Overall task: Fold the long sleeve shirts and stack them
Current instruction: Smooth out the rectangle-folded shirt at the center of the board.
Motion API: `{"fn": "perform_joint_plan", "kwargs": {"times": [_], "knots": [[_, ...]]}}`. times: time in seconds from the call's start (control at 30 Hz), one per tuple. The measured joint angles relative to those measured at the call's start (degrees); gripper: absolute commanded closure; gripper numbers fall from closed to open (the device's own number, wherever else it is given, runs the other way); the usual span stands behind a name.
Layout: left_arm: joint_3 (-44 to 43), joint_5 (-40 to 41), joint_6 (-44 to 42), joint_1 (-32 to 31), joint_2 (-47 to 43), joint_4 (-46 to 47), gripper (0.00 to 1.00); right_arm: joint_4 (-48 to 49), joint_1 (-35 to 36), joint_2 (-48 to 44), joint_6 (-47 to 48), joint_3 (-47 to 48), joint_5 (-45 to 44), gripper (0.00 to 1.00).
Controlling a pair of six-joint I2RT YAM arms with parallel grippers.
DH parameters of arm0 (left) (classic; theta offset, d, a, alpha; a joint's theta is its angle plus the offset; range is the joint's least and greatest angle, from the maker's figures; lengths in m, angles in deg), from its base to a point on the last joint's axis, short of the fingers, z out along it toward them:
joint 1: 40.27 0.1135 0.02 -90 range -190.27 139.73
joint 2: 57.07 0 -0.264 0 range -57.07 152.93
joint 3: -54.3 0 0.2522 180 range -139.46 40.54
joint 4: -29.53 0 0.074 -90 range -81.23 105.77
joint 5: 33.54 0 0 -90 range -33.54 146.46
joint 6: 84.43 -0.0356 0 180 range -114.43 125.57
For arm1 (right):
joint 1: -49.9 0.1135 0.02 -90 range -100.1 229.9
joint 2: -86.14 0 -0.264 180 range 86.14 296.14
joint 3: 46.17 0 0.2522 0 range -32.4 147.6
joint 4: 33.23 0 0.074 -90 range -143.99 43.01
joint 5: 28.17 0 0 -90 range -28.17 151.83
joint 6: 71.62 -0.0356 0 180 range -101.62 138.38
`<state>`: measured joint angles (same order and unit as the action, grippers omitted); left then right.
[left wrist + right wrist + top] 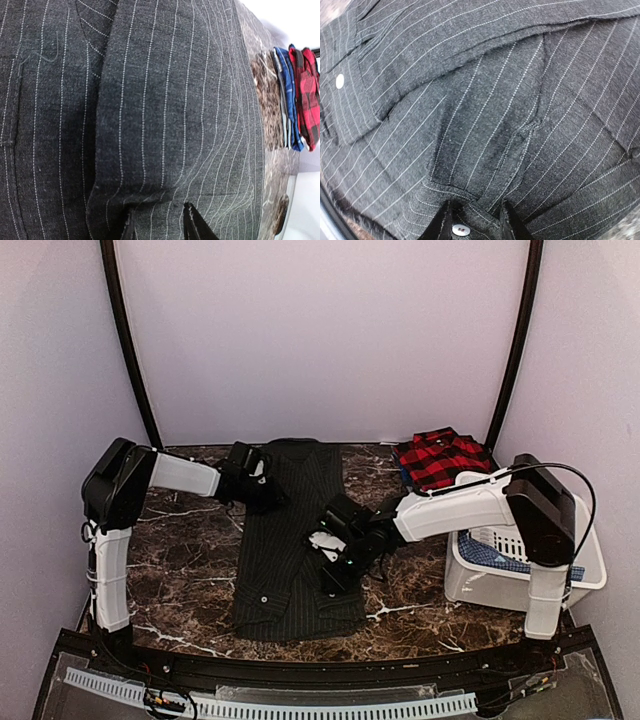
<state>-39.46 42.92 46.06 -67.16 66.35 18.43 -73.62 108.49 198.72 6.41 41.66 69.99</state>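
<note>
The shirt puckers (150,196) under my left gripper, so next my right gripper leaves the sleeve's cuff and pushes the cloth flat below the shirt's collar (310,462).
The dark charcoal pinstriped shirt (290,550) lies lengthwise in the middle of the marble table, folded into a narrow strip. My left gripper (257,487) is at its far left edge. In the left wrist view the left gripper (161,227) has its jaws close together on a puckered fold of the shirt (165,110). My right gripper (335,562) is at the shirt's right edge. In the right wrist view the right gripper (476,225) pinches bunched cloth with a white button (460,230). The red-and-black plaid shirt (440,458) lies folded at the back right.
A white plastic bin (590,572) with blue cloth (497,554) inside stands at the right, close behind the right arm. A blue plaid cloth (287,95) lies inside the white bin. Bare marble (190,540) shows left of the shirt.
</note>
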Motion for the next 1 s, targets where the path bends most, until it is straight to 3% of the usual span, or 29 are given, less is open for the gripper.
{"fn": "perform_joint_plan", "kwargs": {"times": [0.3,0.43,0.63,0.83,1.0], "knots": [[10.9,-0.8,0.6,-2.7,-10.2,-3.9,0.68,-6.4,0.2,-2.4,0.8,2.6,5.1,0.71],[11.0,-0.7,0.5,-3.6,-12.9,-6.2,0.68,-6.6,-2.6,-2.5,0.3,7.6,7.6,0.79],[2.4,-0.6,-1.6,-2.8,-13.0,-7.6,0.68,-0.5,-11.5,-0.4,-4.4,16.5,13.6,0.93],[-5.4,-2.3,-2.8,0.5,-8.2,-3.4,0.69,7.9,-16.6,9.4,-9.8,23.0,18.8,0.95],[-8.9,-4.9,-3.2,3.8,0.8,1.2,0.7,11.7,-18.2,16.9,-14.0,25.7,21.2,0.95]]}}
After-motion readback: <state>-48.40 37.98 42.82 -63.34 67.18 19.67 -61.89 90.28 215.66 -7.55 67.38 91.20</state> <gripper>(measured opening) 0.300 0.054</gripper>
